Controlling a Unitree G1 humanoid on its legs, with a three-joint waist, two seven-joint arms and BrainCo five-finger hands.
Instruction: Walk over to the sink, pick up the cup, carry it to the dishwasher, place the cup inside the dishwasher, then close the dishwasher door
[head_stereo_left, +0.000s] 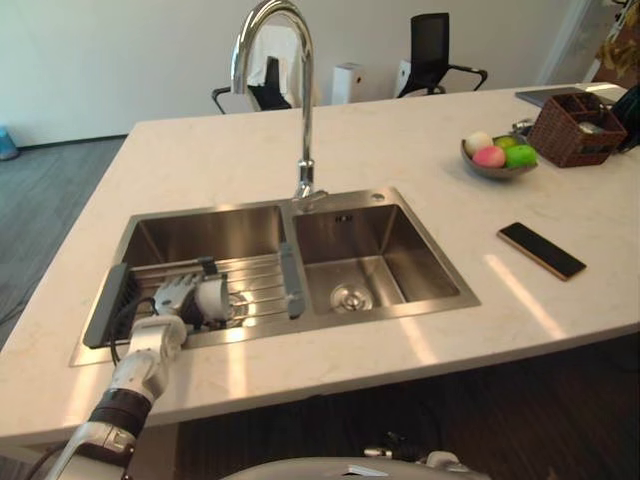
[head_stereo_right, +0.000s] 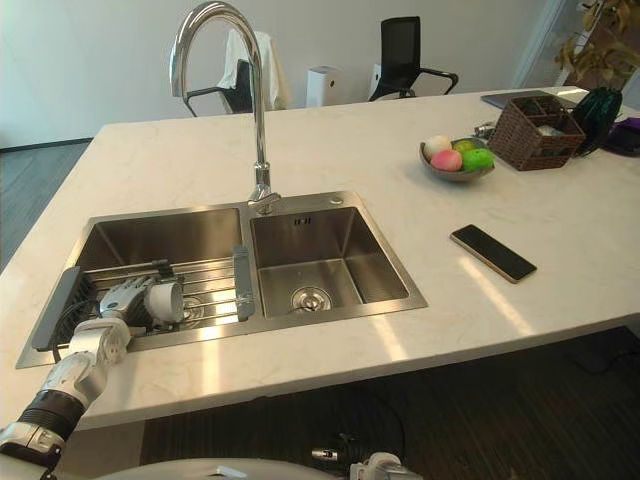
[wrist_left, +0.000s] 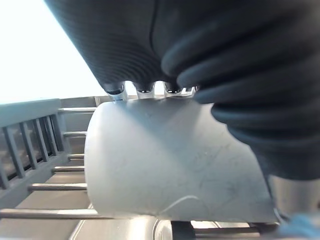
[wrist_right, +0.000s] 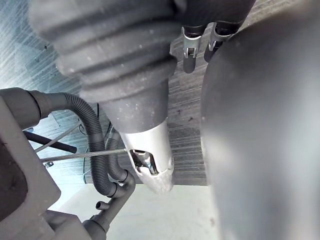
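I should expect the cup (head_stereo_left: 211, 298) to be empty when I pick it up, because it is lying on its side across the open wire rack (head_stereo_left: 260, 279).
A white cup (head_stereo_left: 212, 298) lies on its side on the wire rack (head_stereo_left: 255, 280) across the left basin of the steel sink (head_stereo_left: 372, 236). My left hand (head_stereo_left: 172, 297) reaches in from the near counter edge, with fingers and thumb around the cup. In the left wrist view the cup (wrist_left: 170, 165) sits right under the hand, with the fingers (wrist_left: 116, 91) passing over its far side and the thumb beside it. My right hand (wrist_right: 150, 160) hangs low over the floor, thumb straight and holding nothing.
A tall chrome faucet (head_stereo_left: 305, 120) rises behind the divider between the basins. On the counter to the right lie a dark phone (head_stereo_left: 541, 250), a fruit bowl (head_stereo_left: 497, 160) and a brown wicker basket (head_stereo_left: 580, 130). Office chairs stand beyond the island.
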